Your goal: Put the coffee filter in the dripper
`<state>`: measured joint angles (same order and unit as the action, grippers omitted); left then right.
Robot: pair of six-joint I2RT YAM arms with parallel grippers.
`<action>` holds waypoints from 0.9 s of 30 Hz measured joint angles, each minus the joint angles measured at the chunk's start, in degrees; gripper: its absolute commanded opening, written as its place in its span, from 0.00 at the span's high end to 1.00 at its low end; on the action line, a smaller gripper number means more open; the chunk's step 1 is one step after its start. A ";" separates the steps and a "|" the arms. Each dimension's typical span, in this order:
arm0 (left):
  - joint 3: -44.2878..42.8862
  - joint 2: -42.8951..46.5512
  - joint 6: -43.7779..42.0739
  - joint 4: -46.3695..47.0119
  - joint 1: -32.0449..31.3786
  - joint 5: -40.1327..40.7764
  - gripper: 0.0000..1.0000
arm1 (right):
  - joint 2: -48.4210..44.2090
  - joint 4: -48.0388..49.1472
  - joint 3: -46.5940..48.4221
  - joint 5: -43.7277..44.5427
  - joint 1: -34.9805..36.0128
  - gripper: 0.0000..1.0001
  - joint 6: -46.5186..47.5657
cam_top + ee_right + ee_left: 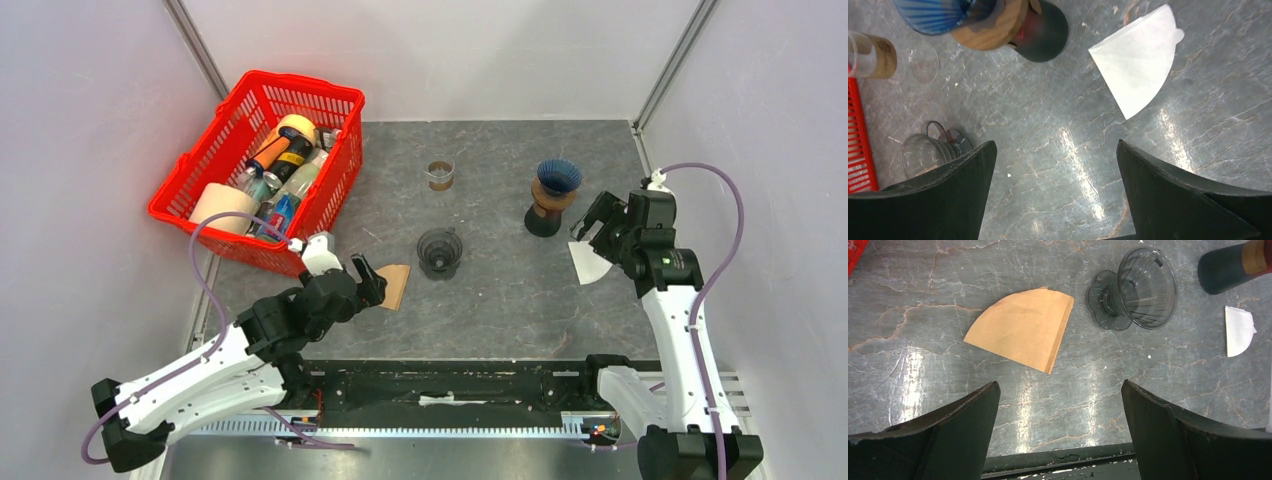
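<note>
The robot's right gripper keeps moving down until its fingers get to the filter's curved edge and then close, because the white filter (588,263) lies flat with its curved edge (604,271) pointing away from the stand.
A brown paper coffee filter (395,286) lies flat on the grey table, just left of a smoky glass dripper (439,252). In the left wrist view the filter (1023,327) lies ahead of my open, empty left gripper (1059,385), with the dripper (1135,287) to its right. In the top view the left gripper (368,280) sits at the filter's left edge. A white filter (590,262) lies near my right gripper (600,222). In the right wrist view the right gripper (1057,145) is open and empty above the table, with the white filter (1139,60) ahead.
A blue dripper on a wood-and-black stand (553,195) stands back right. A small glass cup (441,175) stands behind the smoky dripper. A red basket (335,100) full of bottles and tape sits at the back left. Walls close in both sides.
</note>
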<state>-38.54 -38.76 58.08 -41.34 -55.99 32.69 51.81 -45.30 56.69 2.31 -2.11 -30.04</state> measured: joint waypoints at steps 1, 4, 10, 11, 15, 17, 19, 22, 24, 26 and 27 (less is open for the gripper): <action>0.09 -0.13 0.17 -0.09 0.00 0.04 0.01 | -0.02 0.04 -0.76 -0.55 0.00 0.03 0.02; 0.59 -0.81 1.05 -0.28 0.00 0.24 0.00 | 0.02 0.24 -2.38 -2.60 0.00 0.03 -0.09; 1.95 -2.51 2.56 -0.07 0.04 0.17 0.00 | 4.83 -0.31 -2.97 0.50 -0.68 0.03 -1.81; 2.23 -2.73 2.56 -0.04 0.04 0.17 0.00 | 6.84 -0.66 -2.97 1.03 -1.27 0.03 -2.10; 2.84 -3.32 2.58 0.13 0.11 0.20 0.00 | 15.65 -1.90 -3.06 2.62 -3.63 0.03 -3.89; 3.21 -3.48 2.56 0.39 0.26 0.20 0.00 | 18.82 -1.88 -3.39 3.48 -5.79 0.03 -5.20; 3.45 -3.56 2.58 0.61 0.33 0.20 0.00 | 21.24 -1.81 -3.61 4.28 -8.46 0.03 -6.12; 3.85 -3.56 2.56 1.22 0.37 0.20 0.00 | 26.01 -0.87 -3.63 5.25 -12.57 0.03 -7.10; 4.24 -3.56 2.56 1.44 0.37 0.20 0.00 | 29.03 -0.13 -3.56 5.92 -13.84 0.03 -7.54; 4.55 -3.56 2.54 1.70 0.37 0.17 0.00 | 32.70 0.42 -3.06 6.25 -14.03 0.03 -7.63; 4.57 -3.56 2.51 1.81 0.37 0.17 0.00 | 34.25 0.66 -2.71 6.29 -14.03 0.03 -7.63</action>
<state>-33.98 -42.33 60.60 -39.53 -55.61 32.86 86.06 -44.64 53.98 8.60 -16.14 -37.67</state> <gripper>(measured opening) 0.995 0.968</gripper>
